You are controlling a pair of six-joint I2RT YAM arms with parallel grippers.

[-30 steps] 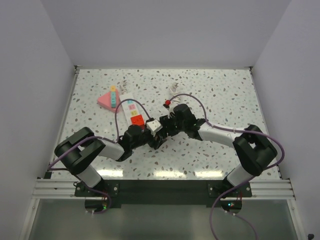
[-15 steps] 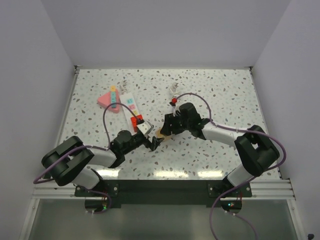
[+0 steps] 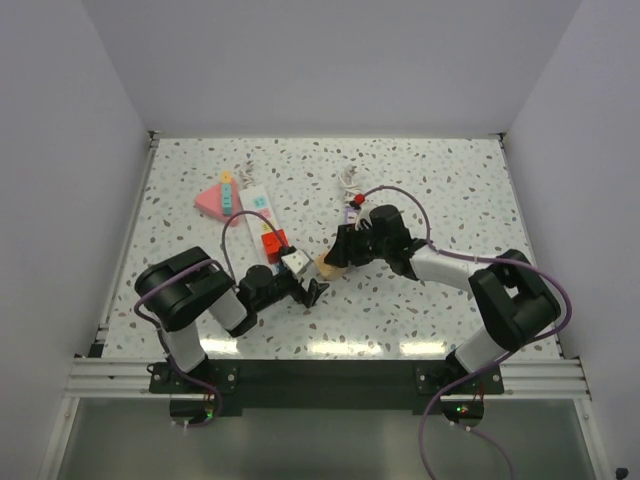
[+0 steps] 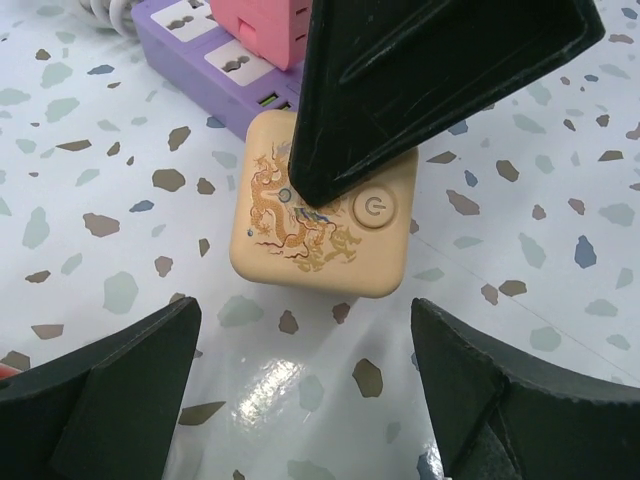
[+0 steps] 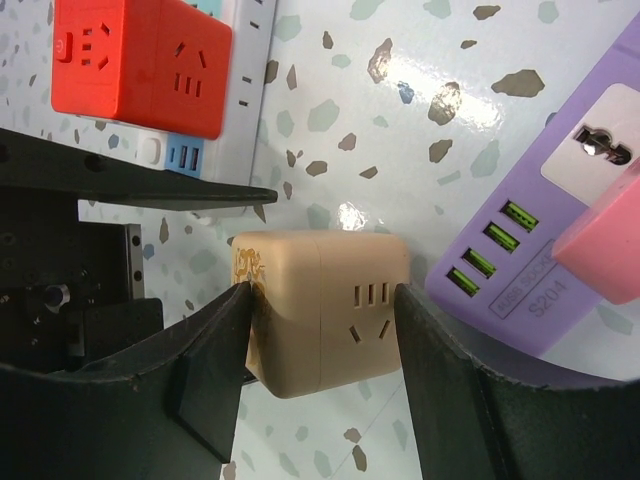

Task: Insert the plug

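My right gripper is holding the tan plug across its dragon face point(image 4: 285, 226), so next my left gripper grips the plug by its sides point(image 4: 242, 218) and brings it to the white strip.
A tan cube plug point(image 3: 326, 266) with a gold dragon print and a power button sits between the fingers of my right gripper point(image 3: 334, 259), low at the table. In the right wrist view both fingers point(image 5: 215, 350) press the sides of the cube point(image 5: 300, 330), so my right gripper point(image 5: 322, 295) is shut on it. My left gripper point(image 3: 312, 292) is open and empty just in front of the cube. In the left wrist view the cube point(image 4: 325, 235) lies beyond my left gripper point(image 4: 305, 400). A purple power strip point(image 5: 560, 230) lies beside the cube.
A pink cube point(image 5: 605, 250) sits on the purple strip point(image 4: 215, 55). A white power strip point(image 3: 262, 215) carries a red cube point(image 3: 273, 243). A pink triangular piece point(image 3: 213, 200) lies at the far left. A coiled white cable point(image 3: 349, 179) lies behind my right arm.
My left arm has folded back toward its base and its open gripper has drawn slightly away from the cube. My right gripper has shifted a little right, still holding the cube.
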